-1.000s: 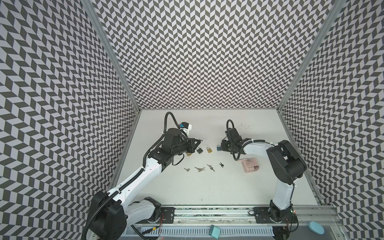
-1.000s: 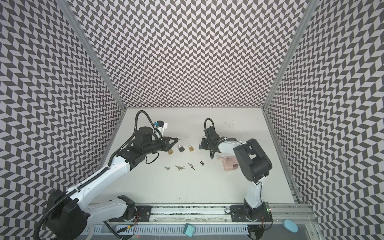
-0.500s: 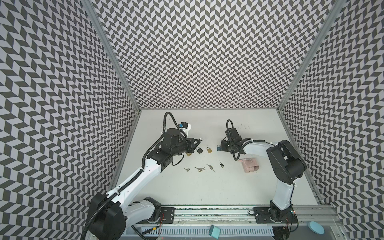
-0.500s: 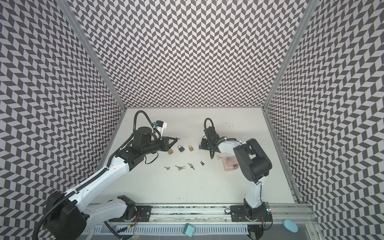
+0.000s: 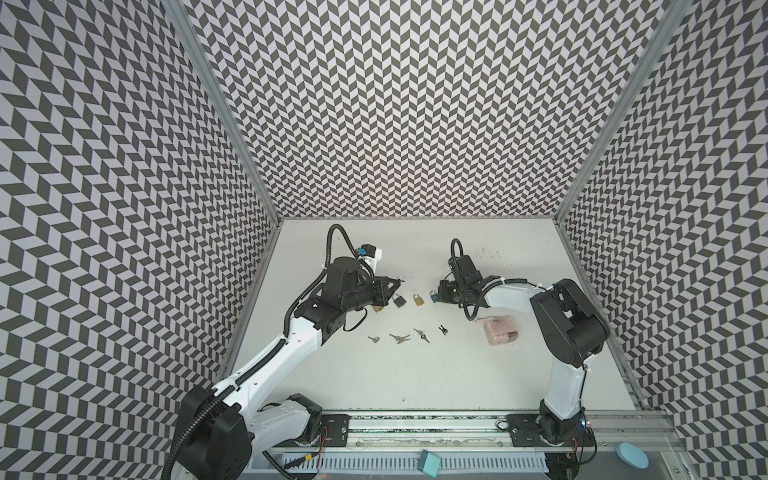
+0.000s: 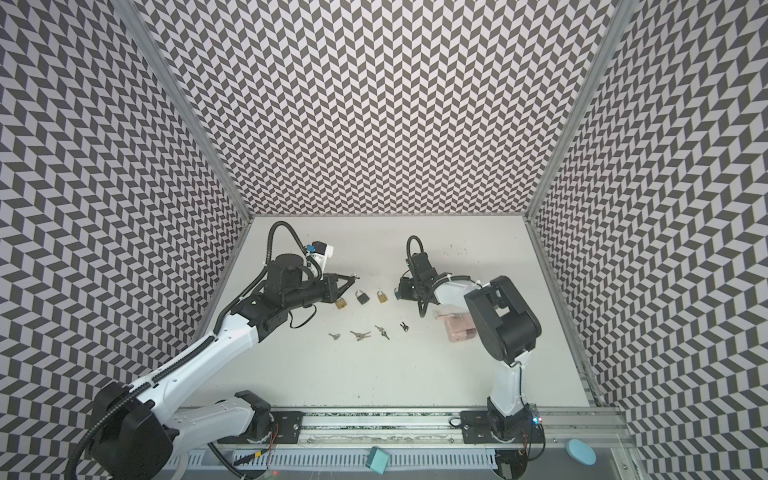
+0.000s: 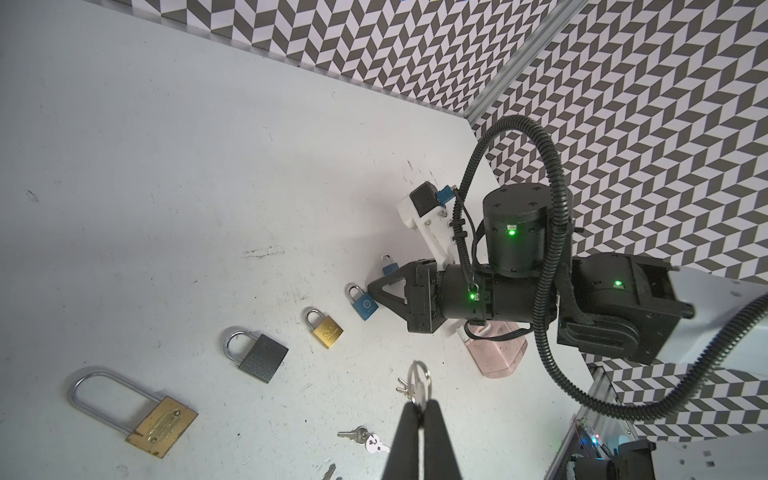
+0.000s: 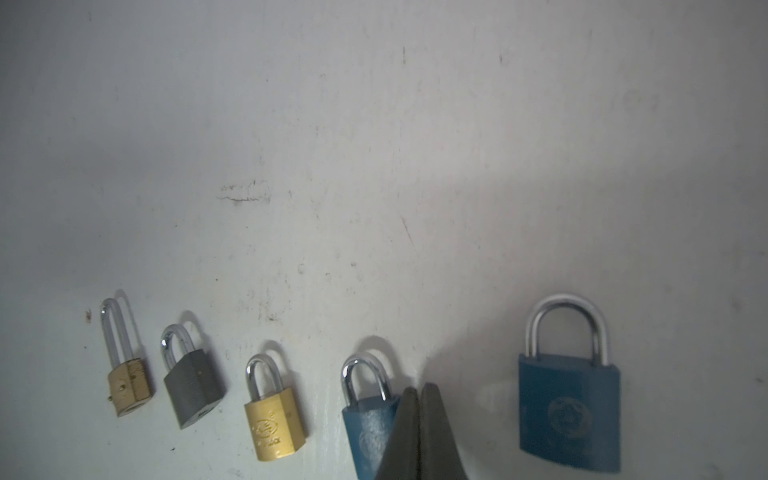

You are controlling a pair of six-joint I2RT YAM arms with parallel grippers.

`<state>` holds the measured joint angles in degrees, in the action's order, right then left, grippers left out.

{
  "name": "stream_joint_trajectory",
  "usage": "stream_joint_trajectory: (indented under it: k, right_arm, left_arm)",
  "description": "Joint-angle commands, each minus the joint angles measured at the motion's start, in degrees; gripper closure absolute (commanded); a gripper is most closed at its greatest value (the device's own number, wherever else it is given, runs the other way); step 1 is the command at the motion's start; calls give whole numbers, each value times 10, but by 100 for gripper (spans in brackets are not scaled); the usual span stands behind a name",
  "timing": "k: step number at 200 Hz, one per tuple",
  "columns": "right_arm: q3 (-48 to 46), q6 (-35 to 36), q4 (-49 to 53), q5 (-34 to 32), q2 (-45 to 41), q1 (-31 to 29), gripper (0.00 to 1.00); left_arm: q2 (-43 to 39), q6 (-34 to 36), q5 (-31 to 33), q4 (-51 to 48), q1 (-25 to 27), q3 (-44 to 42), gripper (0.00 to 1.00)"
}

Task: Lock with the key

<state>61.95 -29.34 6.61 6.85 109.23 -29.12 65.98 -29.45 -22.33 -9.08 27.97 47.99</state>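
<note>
The key is held only by its ring [image 7: 418,376] in my left gripper, so next my right gripper leaves the blue padlock, open, and grabs the key [image 5: 402,280] before locking.
My left gripper [image 7: 419,409] is shut on a silver key ring [image 7: 419,380], and a key [image 7: 402,386] hangs from it above the table. In both top views this gripper [image 5: 400,281] [image 6: 355,276] hovers behind the row of padlocks. The row holds a long-shackle brass padlock [image 7: 160,419], a grey one [image 7: 262,357], a small brass one [image 7: 326,330] and a blue one [image 7: 363,305]. My right gripper [image 8: 419,392] is shut with nothing in it. Its tips lie over the blue padlock's [image 8: 368,428] right side. A second blue padlock [image 8: 569,399] lies beyond it.
Several loose keys [image 5: 400,338] lie in a line in front of the padlocks. A pink translucent box [image 5: 500,330] sits beside the right arm. Patterned walls close in the left, back and right sides, and a metal rail [image 5: 415,428] runs along the front.
</note>
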Motion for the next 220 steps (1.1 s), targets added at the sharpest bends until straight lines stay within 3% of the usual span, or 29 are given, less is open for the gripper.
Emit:
stream_joint_trajectory:
  k: [1,27,72,104,128,220]
  right_arm:
    - [6,8,-5,-26,4,-2,100]
    - [-5,9,-36,-35,-45,-2,100]
    - [-78,13,-84,-134,-155,-2,98]
    - [-66,22,-29,-188,-139,4,96]
    - [-17,28,22,-181,-90,19,99]
    - [43,35,36,-91,-5,58,100]
  left_arm:
    - [-13,4,-2,1,-4,-5,100]
    - [-16,5,-2,6,-3,-5,100]
    - [-20,6,3,40,18,-2,100]
    - [-6,-1,-5,66,36,-3,100]
    - [4,-9,-11,68,41,-2,100]
    - [1,-29,-18,74,39,-9,100]
